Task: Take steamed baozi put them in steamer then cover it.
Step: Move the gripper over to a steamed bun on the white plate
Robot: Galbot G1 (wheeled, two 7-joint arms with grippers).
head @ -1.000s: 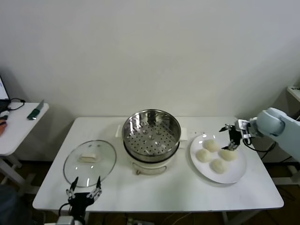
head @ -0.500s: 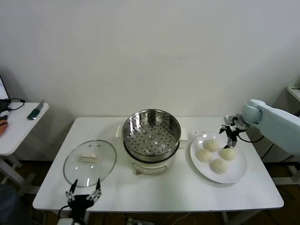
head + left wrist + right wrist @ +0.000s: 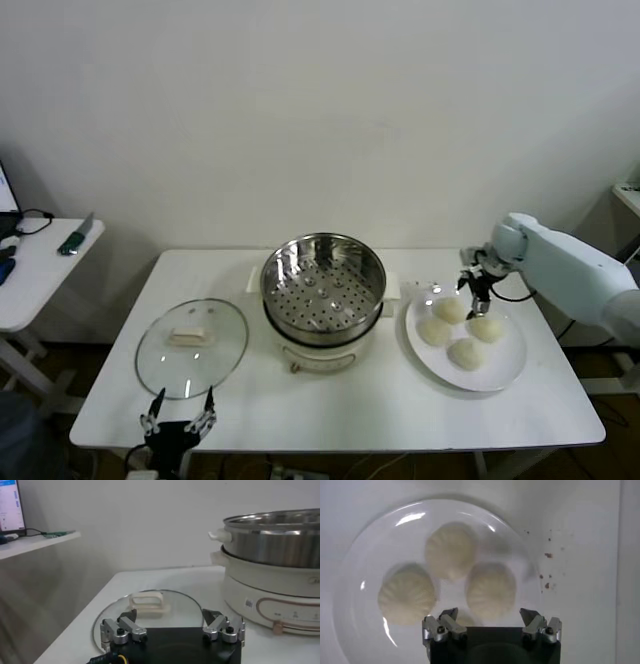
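Observation:
White plate shows [image 3: 451, 590] between the buns, so I expect the rear bun [image 3: 449, 309] to come free cleanly and leave its neighbours in place when I lift it.
Several off-white steamed baozi [image 3: 450, 310] lie on a white plate [image 3: 505, 372] at the table's right; in the right wrist view they show as pleated buns [image 3: 451, 550]. My right gripper [image 3: 473, 290] hovers open over the plate's back edge, above the rear bun, holding nothing [image 3: 489, 614]. The shiny steamer [image 3: 322, 285] stands mid-table with its perforated floor bare [image 3: 272, 535]. The glass cover [image 3: 192, 345] lies flat on the table at the left, handle up [image 3: 146, 603]. My left gripper [image 3: 180, 420] waits open by the table's front edge, just short of the cover [image 3: 169, 615].
The steamer sits on a white electric pot base [image 3: 318, 352]. A side table [image 3: 40, 280] at the far left carries a green-handled tool [image 3: 75, 238]. Bare tabletop [image 3: 330, 410] stretches in front of the pot. A wall closes off the back.
My right gripper has moved from the plate's right side leftward to above the rear bun. The left gripper has sunk slightly at the front edge. Buns, steamer and cover are unmoved.

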